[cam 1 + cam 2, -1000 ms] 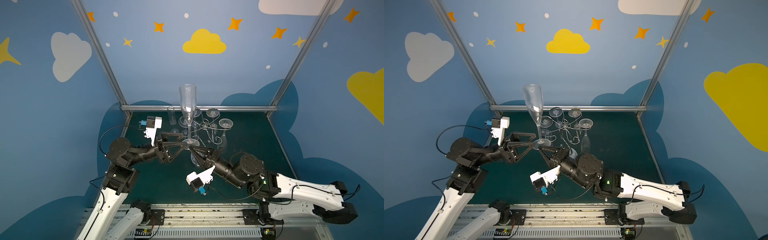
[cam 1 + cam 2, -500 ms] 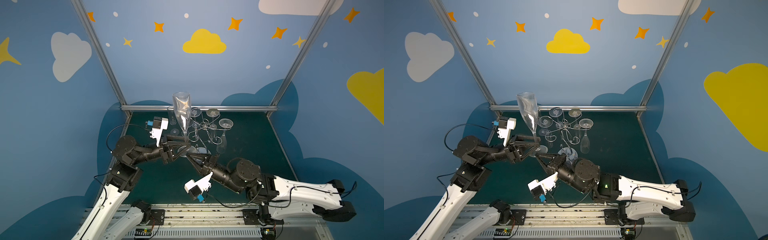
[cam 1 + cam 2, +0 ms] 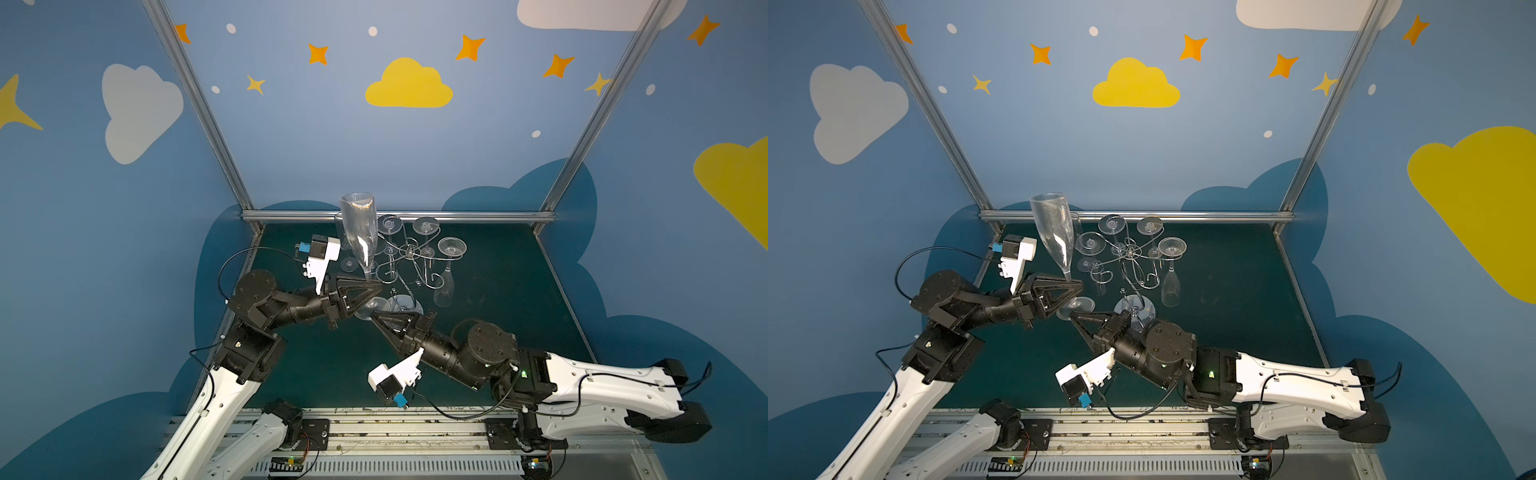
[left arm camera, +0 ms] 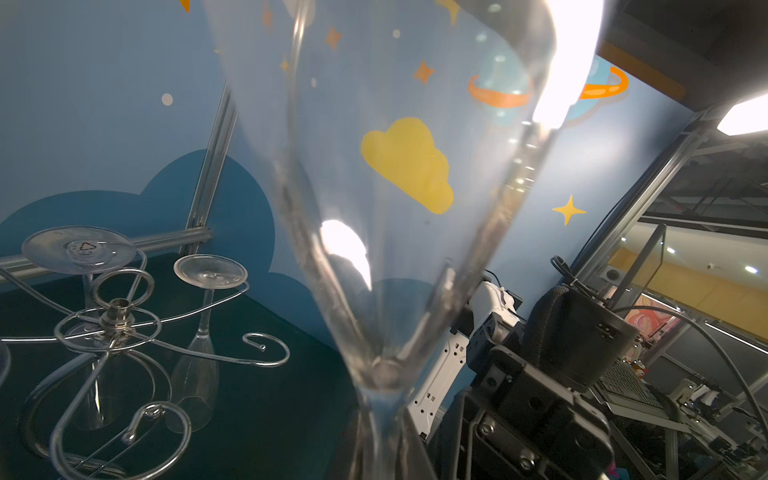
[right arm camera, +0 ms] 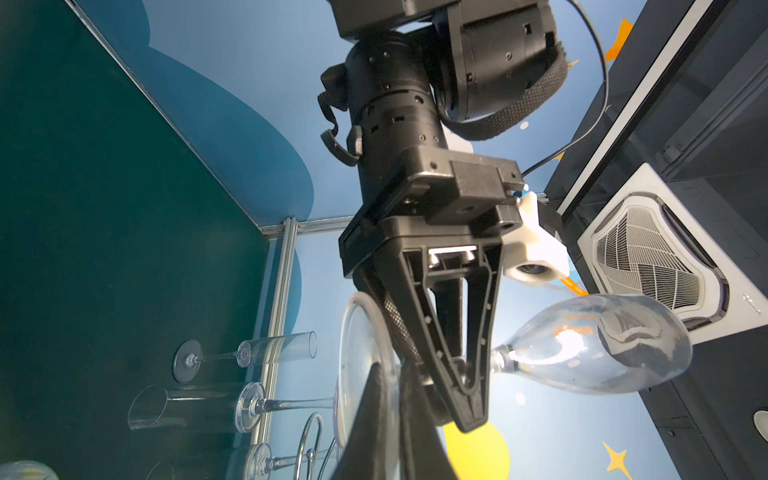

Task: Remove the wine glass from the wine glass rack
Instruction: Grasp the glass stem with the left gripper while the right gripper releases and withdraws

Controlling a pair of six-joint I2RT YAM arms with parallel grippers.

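Observation:
My right gripper is pinching the foot the wine glass must stand on. My right gripper should open and grip the bowl before my left gripper opens.
The wine glass, a clear flute, is off the rack and stands almost upright in the air in both top views. My left gripper is shut on its stem just under the bowl; the right wrist view shows that grip. My right gripper is shut on the rim of the glass's foot, its own fingertips dark in front. The bowl fills the left wrist view. The silver wine glass rack stands just behind and to the right.
Other glasses hang upside down on the rack, such as the one on its right arm. One more glass stands on the green table by the back rail. The rack's round base lies close to both grippers. A metal rail edges the back.
The left gripper has closed on the stem. The right arm and the glass have come down and shifted slightly left, the left arm has moved slightly right, and the glass now leans a little.

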